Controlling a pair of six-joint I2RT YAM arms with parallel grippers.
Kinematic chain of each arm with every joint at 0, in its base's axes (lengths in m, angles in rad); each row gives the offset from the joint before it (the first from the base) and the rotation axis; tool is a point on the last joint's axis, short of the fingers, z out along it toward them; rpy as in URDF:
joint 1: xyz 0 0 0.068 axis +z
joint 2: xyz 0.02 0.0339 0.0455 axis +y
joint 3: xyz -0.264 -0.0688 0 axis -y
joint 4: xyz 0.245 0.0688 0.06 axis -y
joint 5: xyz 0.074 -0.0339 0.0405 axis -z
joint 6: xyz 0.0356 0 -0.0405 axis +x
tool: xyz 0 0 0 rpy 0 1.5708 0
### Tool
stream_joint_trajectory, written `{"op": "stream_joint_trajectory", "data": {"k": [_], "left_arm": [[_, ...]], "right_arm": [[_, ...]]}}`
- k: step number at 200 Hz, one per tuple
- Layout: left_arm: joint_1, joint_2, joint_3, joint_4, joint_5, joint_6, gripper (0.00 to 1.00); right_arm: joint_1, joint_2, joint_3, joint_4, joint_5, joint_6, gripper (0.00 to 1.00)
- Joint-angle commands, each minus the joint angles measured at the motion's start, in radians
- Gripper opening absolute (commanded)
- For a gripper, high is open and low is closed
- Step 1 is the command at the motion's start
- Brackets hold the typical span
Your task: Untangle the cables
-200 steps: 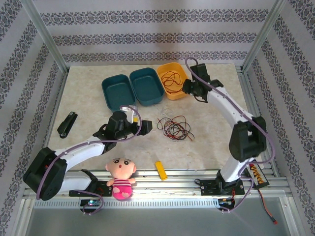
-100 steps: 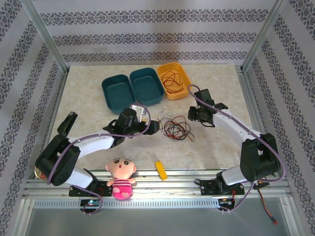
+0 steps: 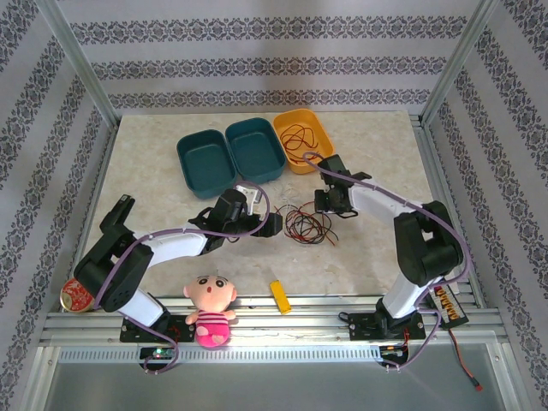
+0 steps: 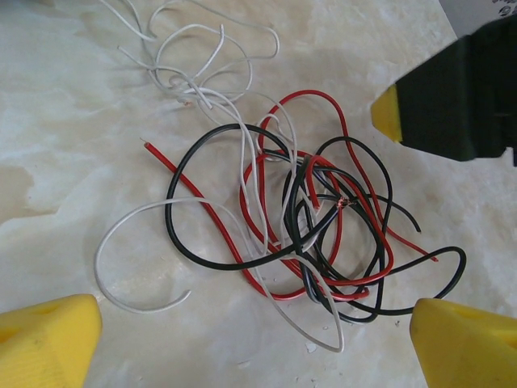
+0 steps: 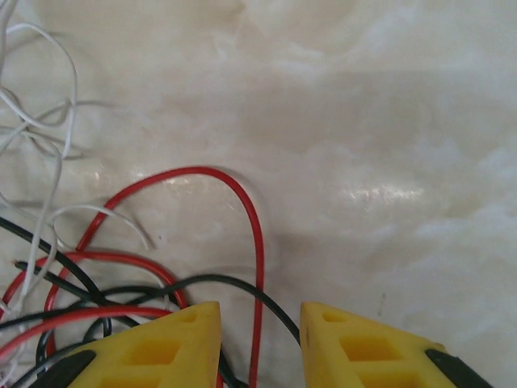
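Observation:
I should keep my right gripper moving along the red loop (image 5: pixel 258 255) and close it past the black wire, as the red loop's bend (image 5: pixel 208 170) lies free beyond the black wire.
The cables (image 3: pixel 306 223) lie in a loose tangle of red, black and white wires on the marble tabletop, mid-table. My left gripper (image 3: pixel 274 225) sits just left of the tangle, wide open; in the left wrist view its yellow fingertips (image 4: pixel 48 339) flank the near edge of the cables (image 4: pixel 307 234), touching nothing. My right gripper (image 3: pixel 324 209) is at the bundle's far right edge, also visible as a black and yellow block (image 4: pixel 452 105). In the right wrist view its gripper (image 5: pixel 260 343) is slightly open, with a red wire loop (image 5: pixel 257 234) and a black wire running through the gap, unpinched.
A yellow bin (image 3: pixel 318 128) at the back holds more thin wires. Two teal bins (image 3: pixel 199 175) stand left of it. A black stapler (image 3: pixel 116 218) lies at the left, a doll (image 3: pixel 210 310) and a small yellow block (image 3: pixel 279 295) near the front edge, a round tin (image 3: pixel 75 295) front left.
The right arm swung from the yellow bin down to the bundle's right edge. The left gripper slid right, up to the bundle's left side.

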Motion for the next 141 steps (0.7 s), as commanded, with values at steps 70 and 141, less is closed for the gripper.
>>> {"op": "stream_joint_trajectory", "data": {"k": [70, 141], "left_arm": [[-0.012, 0.016, 0.004, 0.049, 0.021, -0.033, 0.98], [-0.012, 0.017, 0.000, 0.060, 0.022, -0.036, 0.98]], "right_arm": [[-0.002, 0.108, 0.083, -0.030, -0.001, -0.024, 0.33], [-0.003, 0.175, 0.121, -0.036, 0.021, -0.029, 0.34]]}}
